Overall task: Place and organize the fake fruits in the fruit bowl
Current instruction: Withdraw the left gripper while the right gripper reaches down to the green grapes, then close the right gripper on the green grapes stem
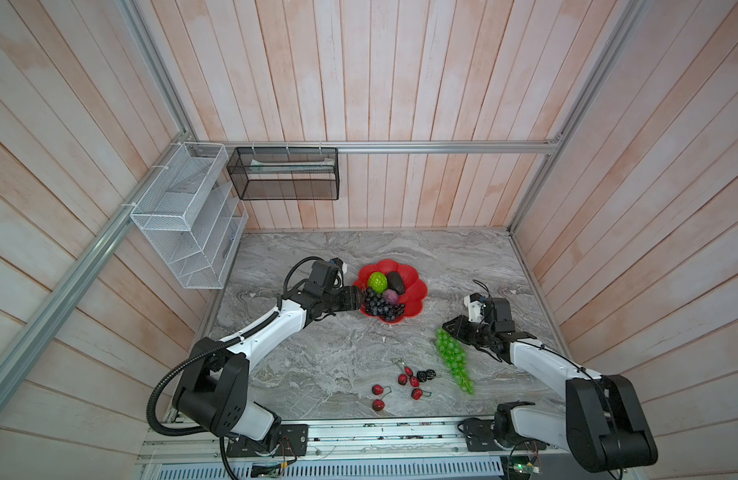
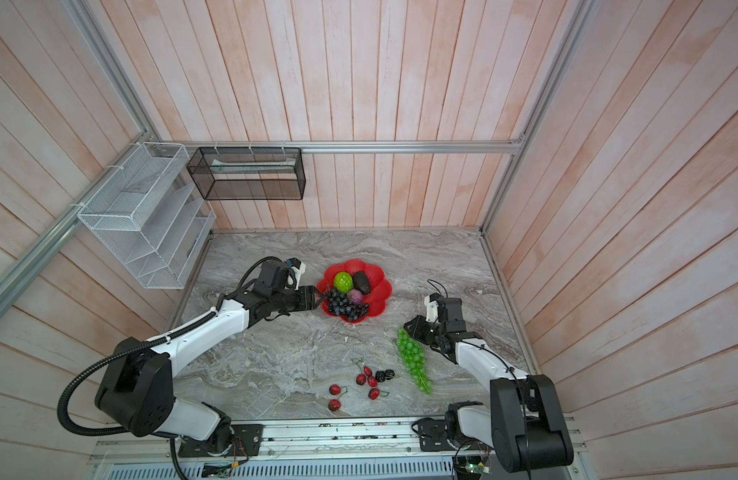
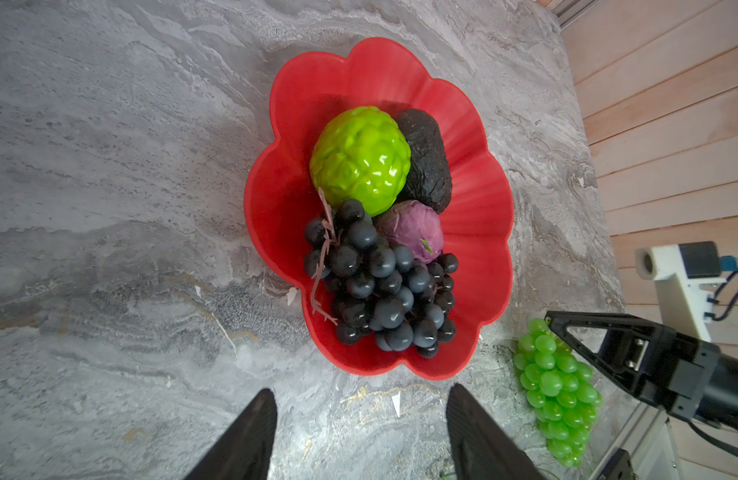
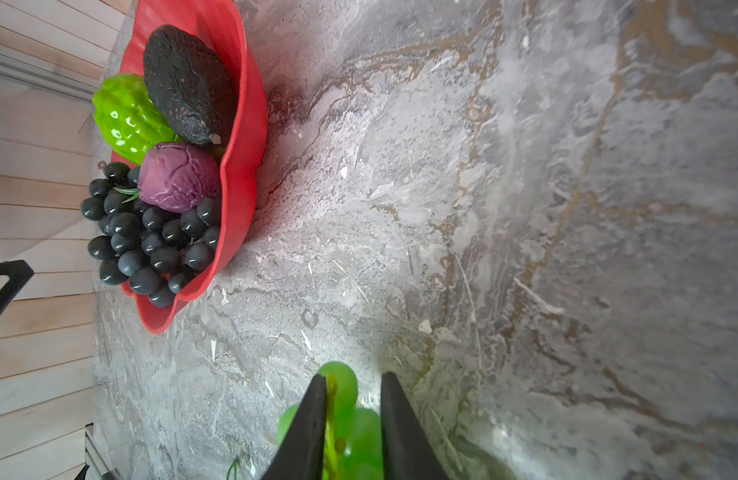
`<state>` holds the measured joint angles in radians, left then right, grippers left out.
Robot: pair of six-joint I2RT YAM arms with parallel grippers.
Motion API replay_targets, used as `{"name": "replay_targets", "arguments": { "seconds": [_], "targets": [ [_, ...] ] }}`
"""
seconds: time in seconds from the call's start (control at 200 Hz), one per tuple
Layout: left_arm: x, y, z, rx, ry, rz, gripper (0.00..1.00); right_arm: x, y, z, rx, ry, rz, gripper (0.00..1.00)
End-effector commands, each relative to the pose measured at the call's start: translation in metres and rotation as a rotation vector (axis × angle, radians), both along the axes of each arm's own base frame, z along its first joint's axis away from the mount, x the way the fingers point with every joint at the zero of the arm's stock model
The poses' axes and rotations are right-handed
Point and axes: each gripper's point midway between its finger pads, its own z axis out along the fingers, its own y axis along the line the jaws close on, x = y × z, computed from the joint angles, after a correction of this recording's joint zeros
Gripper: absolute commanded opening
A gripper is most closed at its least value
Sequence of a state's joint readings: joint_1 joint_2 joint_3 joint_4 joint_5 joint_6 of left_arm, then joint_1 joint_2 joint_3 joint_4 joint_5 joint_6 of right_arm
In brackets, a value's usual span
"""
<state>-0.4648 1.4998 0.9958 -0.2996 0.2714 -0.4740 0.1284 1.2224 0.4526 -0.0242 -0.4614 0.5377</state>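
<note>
The green grape bunch is held by my right gripper at its very upper end, so I should open the gripper and grip the bunch farther down its stem before I lift it.
The red flower-shaped fruit bowl holds a dark purple grape bunch, a bumpy lime-green ball, a black rough oval and a purple-pink ball. My left gripper is open and empty at the bowl's left rim. On the table to the right lies the green grape bunch. My right gripper has closed on its upper end, with grapes filling the gap. Small red stemmed fruits and black berries lie near the front.
A white wire basket hangs on the left wall and a black mesh basket on the back wall, both above the table. A metal rail runs along the table's front edge between the arm bases.
</note>
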Motion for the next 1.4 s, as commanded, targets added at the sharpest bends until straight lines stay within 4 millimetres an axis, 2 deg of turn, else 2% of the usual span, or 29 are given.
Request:
{"name": "replay_targets", "arguments": {
  "seconds": [0.0, 0.26, 0.395, 0.665, 0.745, 0.995, 1.08, 1.395],
  "targets": [
    [0.005, -0.005, 0.008, -0.010, -0.018, -0.020, 0.67, 0.004, -0.004, 0.015, -0.026, -0.040, -0.001, 0.24],
    [0.005, -0.006, 0.009, -0.015, -0.017, -0.023, 0.67, -0.001, -0.005, 0.020, -0.022, -0.043, -0.005, 0.18],
    [0.004, -0.005, 0.010, -0.015, -0.017, -0.023, 0.67, -0.003, -0.006, 0.017, -0.035, -0.037, -0.002, 0.18],
    [0.002, -0.005, 0.012, -0.011, -0.021, -0.027, 0.67, -0.001, -0.032, 0.018, -0.071, -0.059, -0.080, 0.43],
    [0.003, -0.005, 0.013, -0.008, -0.022, -0.029, 0.67, -0.002, -0.028, 0.019, -0.040, -0.075, -0.071, 0.46],
    [0.004, -0.007, 0.015, -0.021, -0.019, -0.029, 0.67, -0.018, -0.001, 0.006, 0.090, -0.004, 0.067, 0.42],
    [0.004, -0.008, 0.015, -0.023, -0.016, -0.032, 0.67, -0.020, 0.002, 0.002, 0.111, 0.005, 0.075, 0.40],
    [0.002, -0.006, 0.010, -0.016, -0.005, -0.022, 0.67, -0.018, 0.005, 0.010, 0.144, -0.014, 0.074, 0.28]
  ]
}}
